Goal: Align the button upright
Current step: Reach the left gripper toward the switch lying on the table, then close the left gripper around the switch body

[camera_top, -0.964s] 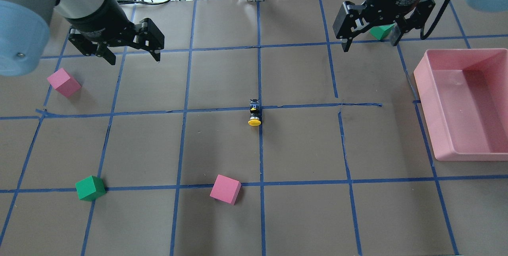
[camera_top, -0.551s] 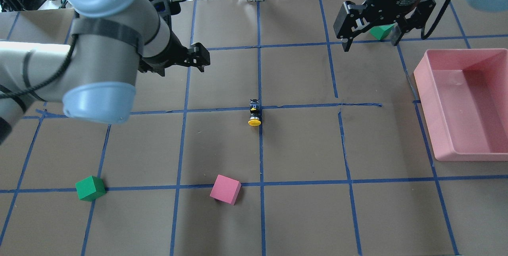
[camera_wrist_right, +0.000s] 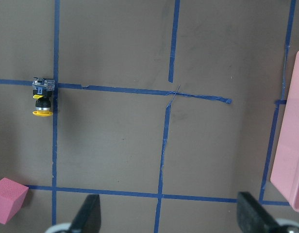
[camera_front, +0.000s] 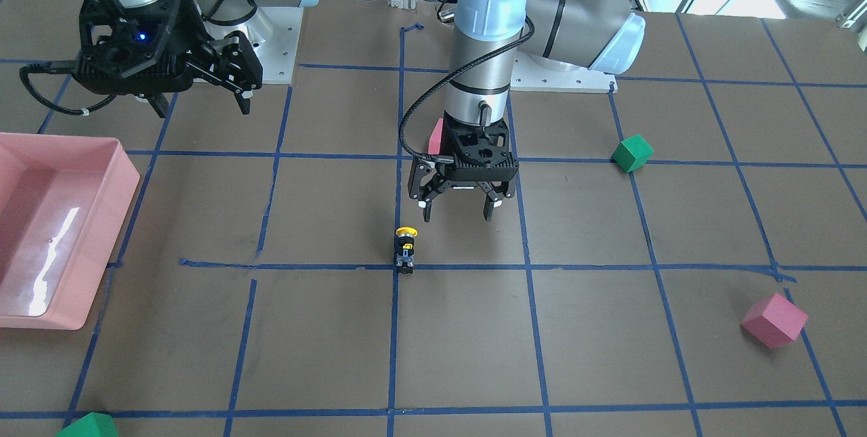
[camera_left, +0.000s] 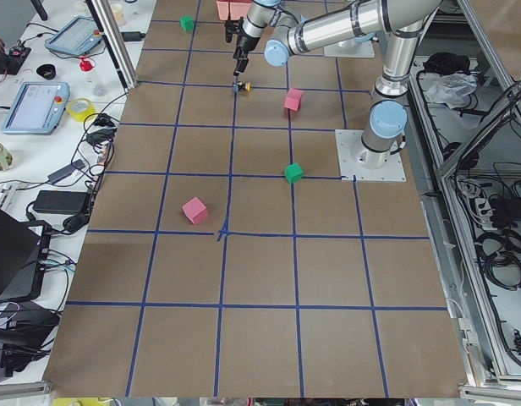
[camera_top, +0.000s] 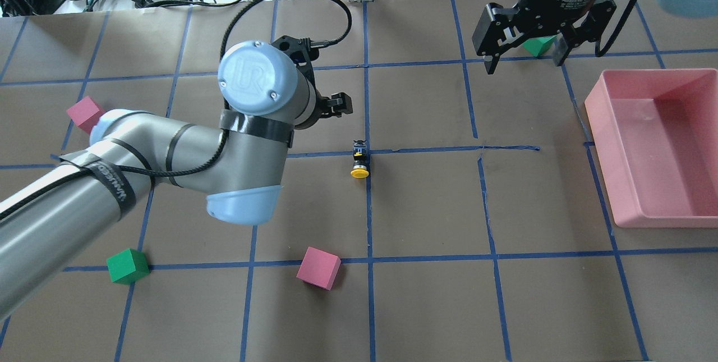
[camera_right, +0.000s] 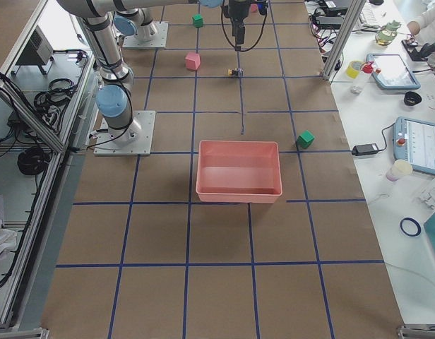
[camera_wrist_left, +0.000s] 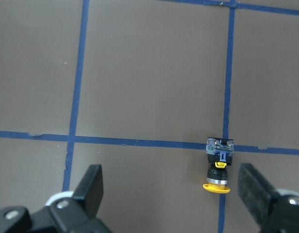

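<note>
I expect the button (camera_front: 406, 248) to stand on its end opposite the yellow cap when I turn it upright, because that end is a squared block (camera_front: 404, 262).
The button (camera_top: 359, 161) lies on its side on a blue tape line at the table's middle, with its yellow cap toward the robot. It also shows in the front view (camera_front: 406, 247) and the left wrist view (camera_wrist_left: 218, 165). My left gripper (camera_front: 455, 210) is open and empty and hovers above the table close to the button. In the left wrist view the button sits between the fingers (camera_wrist_left: 91, 184), nearer the right one. In the overhead view the arm hides most of this gripper. My right gripper (camera_top: 524, 63) is open and empty, high at the far right.
A pink tray (camera_top: 611, 143) stands at the right edge. Pink cubes (camera_top: 318, 267) (camera_top: 84, 113) and green cubes (camera_top: 128, 266) (camera_top: 538, 45) are scattered on the brown paper. The right wrist view shows the button (camera_wrist_right: 42, 98) far to its left.
My left arm has swung from the far left to the table's middle, bringing its open gripper close to the button. The button and the right arm have not moved.
</note>
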You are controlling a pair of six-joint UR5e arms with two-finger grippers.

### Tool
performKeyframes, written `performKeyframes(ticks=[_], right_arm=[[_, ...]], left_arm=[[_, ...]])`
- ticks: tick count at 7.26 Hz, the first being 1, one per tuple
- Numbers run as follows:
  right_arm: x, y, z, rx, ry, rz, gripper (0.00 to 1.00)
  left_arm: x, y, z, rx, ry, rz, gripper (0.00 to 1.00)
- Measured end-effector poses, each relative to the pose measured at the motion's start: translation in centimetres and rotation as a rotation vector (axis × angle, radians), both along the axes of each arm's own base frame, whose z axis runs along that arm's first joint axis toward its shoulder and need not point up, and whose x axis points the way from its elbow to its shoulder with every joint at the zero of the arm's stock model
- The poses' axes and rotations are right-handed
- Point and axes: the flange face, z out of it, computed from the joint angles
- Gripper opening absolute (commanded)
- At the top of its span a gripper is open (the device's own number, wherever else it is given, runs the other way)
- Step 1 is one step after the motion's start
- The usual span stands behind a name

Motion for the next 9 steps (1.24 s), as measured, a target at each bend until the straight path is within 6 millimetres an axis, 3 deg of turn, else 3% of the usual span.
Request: performKeyframes(ticks=[2,4,7,9], right_arm=[[0.2,0.1,-0.1,0.001,0.008,0.003,1.00],[0.3,0.4,0.1,-0.001,0.008,0.007,1.00],[0.2,0.2,1.1,-0.018,0.003,0.014,1.00],[0.5,-0.6,-0.3,0.011,-0.015,0.017,1.00]], left_arm=[[-1.6,2.3,-5.2,-0.100,0.005,-0.020,1.00],[-3.8,4.2,-9.1,-0.160,-0.008,-0.028,1.00],[-6.0,5.7,-13.6,-0.210,-0.033,-0.048,0.97],[-6.5,6.3,-15.7,-0.210,-0.049,-0.059,0.90]])
